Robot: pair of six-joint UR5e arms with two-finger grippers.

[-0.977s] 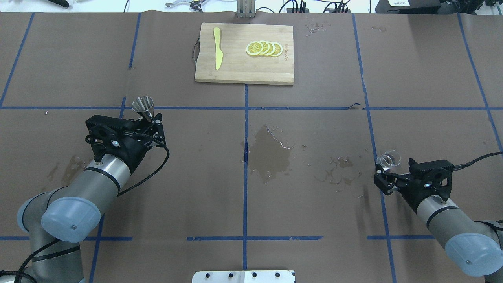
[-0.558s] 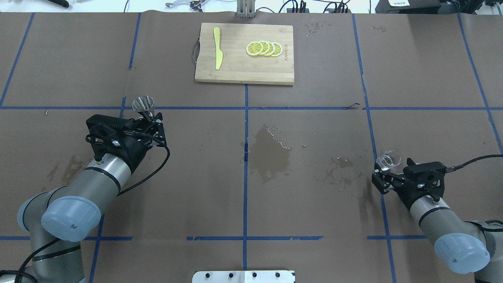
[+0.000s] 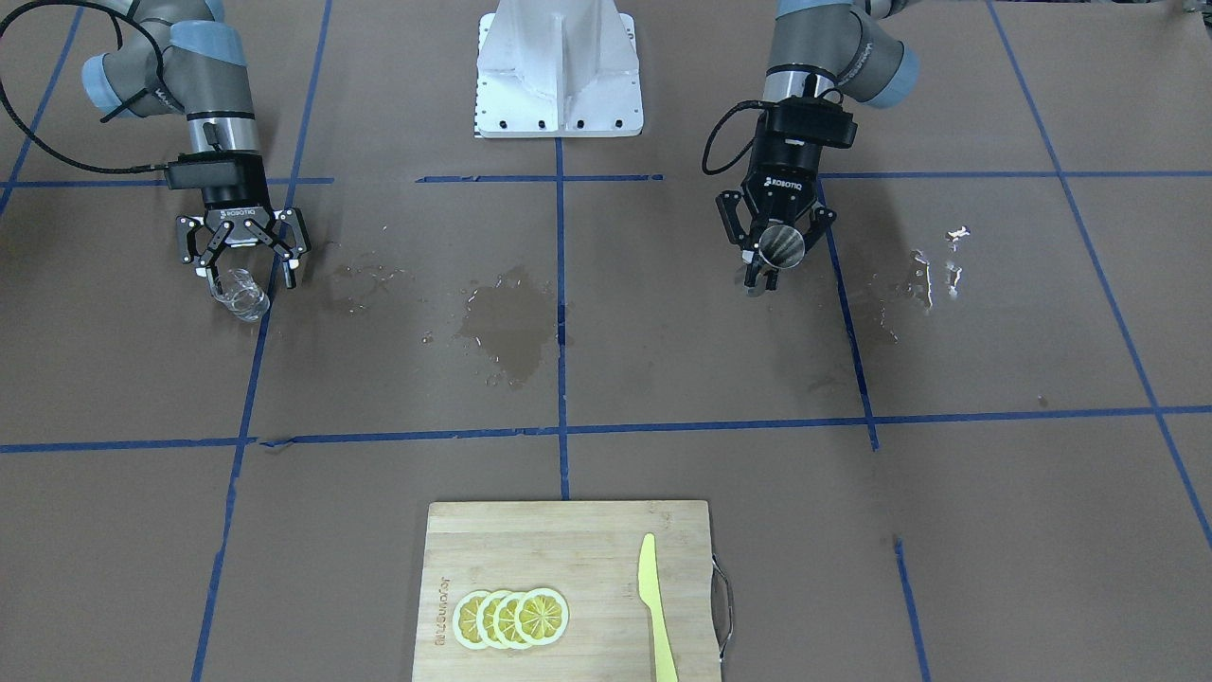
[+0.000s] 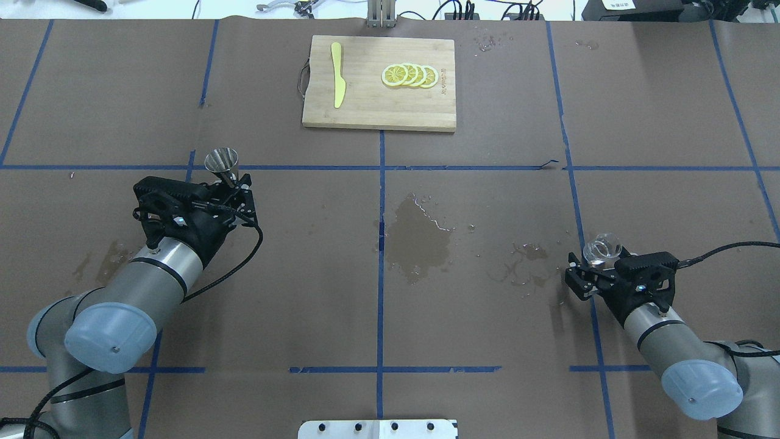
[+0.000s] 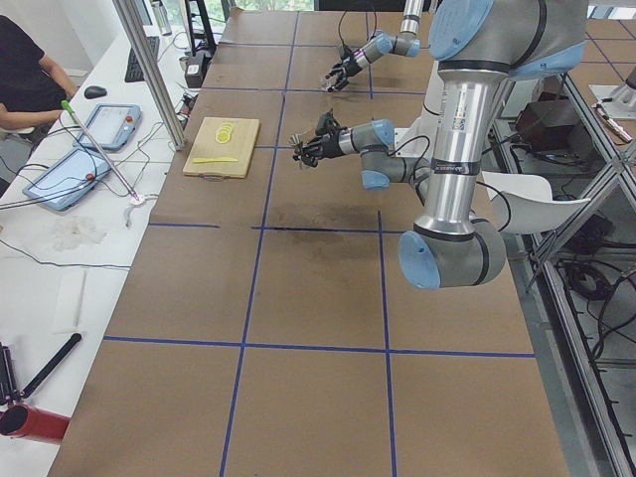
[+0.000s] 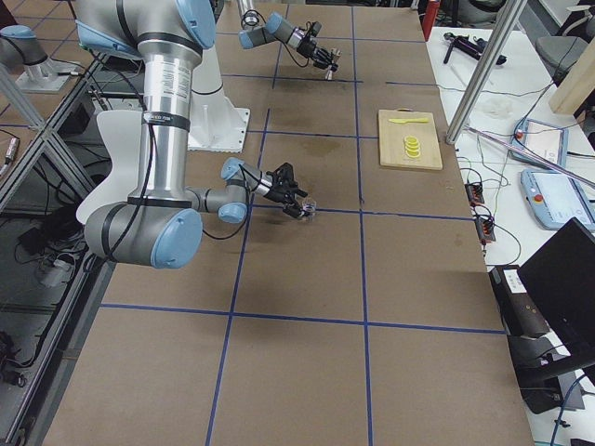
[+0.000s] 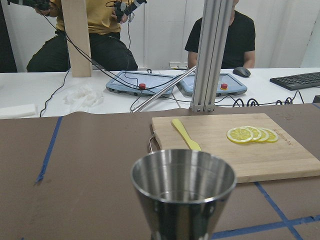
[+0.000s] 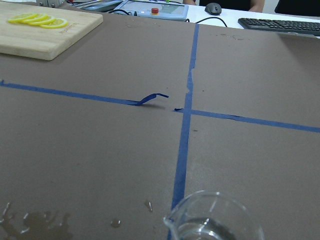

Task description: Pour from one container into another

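Note:
I have the spout (image 8: pixel 170 220) on the glass cup's rim (image 3: pixel 242 294) facing the steel jigger, so water should flow over it into the jigger when I tip the cup.
The steel jigger (image 4: pixel 222 162) is held upright above the table, my left gripper (image 4: pixel 234 183) shut on its narrow waist. It fills the lower middle of the left wrist view, jigger (image 7: pixel 182 195), and the front view shows the jigger (image 3: pixel 781 246) between the left gripper's (image 3: pixel 769 260) fingers. The clear glass cup (image 4: pixel 602 247) stands on the table at the right. My right gripper (image 3: pixel 246 275) is open, its fingers spread on either side of the glass cup (image 3: pixel 240 296) and not closed on it. In the right wrist view the cup (image 8: pixel 215 222) shows at the bottom edge.
A wooden cutting board (image 4: pixel 365 110) at the far middle carries lemon slices (image 4: pixel 409 75) and a yellow knife (image 4: pixel 337 74). A wet patch (image 4: pixel 420 238) darkens the table's middle, with droplets (image 4: pixel 524 268) left of the glass. The robot's base plate (image 4: pixel 378 428) is at the near edge.
The right arm has swung leftwards, its wrist and fingers shifting left beside the glass cup, which stayed put. The left arm and jigger have not moved.

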